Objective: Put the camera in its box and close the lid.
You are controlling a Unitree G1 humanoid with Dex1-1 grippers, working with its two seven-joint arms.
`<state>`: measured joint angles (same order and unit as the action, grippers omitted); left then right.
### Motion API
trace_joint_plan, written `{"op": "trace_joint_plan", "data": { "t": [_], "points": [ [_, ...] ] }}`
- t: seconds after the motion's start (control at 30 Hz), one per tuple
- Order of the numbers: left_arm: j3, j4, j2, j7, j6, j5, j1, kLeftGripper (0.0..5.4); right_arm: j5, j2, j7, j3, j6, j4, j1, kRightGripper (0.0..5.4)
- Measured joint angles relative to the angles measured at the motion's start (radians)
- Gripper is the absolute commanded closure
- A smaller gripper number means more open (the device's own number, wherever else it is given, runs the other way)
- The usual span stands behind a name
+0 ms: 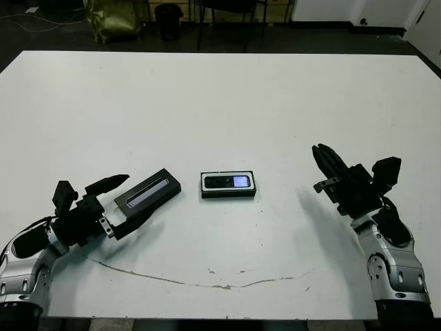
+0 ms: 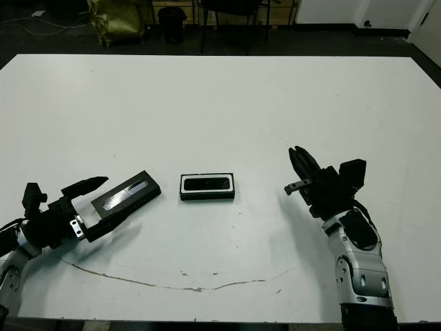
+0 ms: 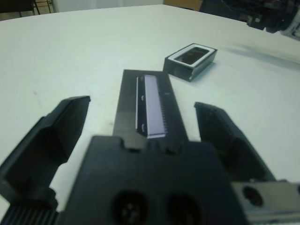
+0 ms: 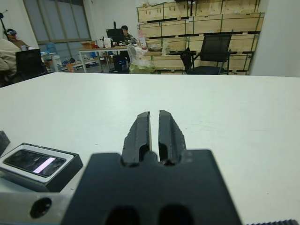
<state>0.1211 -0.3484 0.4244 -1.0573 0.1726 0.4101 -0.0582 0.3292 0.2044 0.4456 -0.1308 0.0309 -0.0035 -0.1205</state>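
Note:
The lid point(image 1: 148, 194) will settle down over the box and sit level when I lower it, because the camera point(image 1: 227, 181) lies flush inside the white rim.
The camera point(image 1: 227, 182), a slim black device with a pale bluish window, lies inside the box point(image 1: 229, 196), a black-walled tray with a white rim, at the table's middle. Left of it the lid point(image 1: 148, 193) lies flat, black with a glossy grey-blue stripe. My left gripper point(image 1: 140, 196) is open, one finger on each side of the lid's near end; in the left wrist view the fingers point(image 3: 51, 136) stand apart from the lid point(image 3: 150, 105). My right gripper point(image 1: 320, 150) hovers to the right of the box, shut and holding nothing. The right wrist view shows its fingers point(image 4: 140, 131) together.
A thin dark scratch line point(image 1: 207, 283) runs across the white table near its front edge. Chairs and a yellow-green bag point(image 1: 114, 17) stand beyond the far edge. In the right wrist view, seated people point(image 4: 124, 32) show far off among desks and wooden crates.

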Motion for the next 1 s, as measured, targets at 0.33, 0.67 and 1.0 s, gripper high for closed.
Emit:
{"op": "trace_joint_plan", "data": {
  "t": [0.33,0.67,1.0],
  "points": [
    [0.001,0.018,0.002,0.037,-0.081,0.003,0.004,0.03,0.006,0.0,0.004,0.0,0.0,0.002,0.0,5.4],
    [-0.034,0.133,0.047,0.108,-0.203,-0.052,0.023,0.25,0.004,0.0,0.002,0.002,-0.001,0.003,0.0,5.4],
    [-0.1,0.319,0.128,0.134,-0.295,-0.143,0.031,2.61,-0.014,0.0,-0.015,0.004,0.0,-0.001,0.001,5.4]
  ]
}}
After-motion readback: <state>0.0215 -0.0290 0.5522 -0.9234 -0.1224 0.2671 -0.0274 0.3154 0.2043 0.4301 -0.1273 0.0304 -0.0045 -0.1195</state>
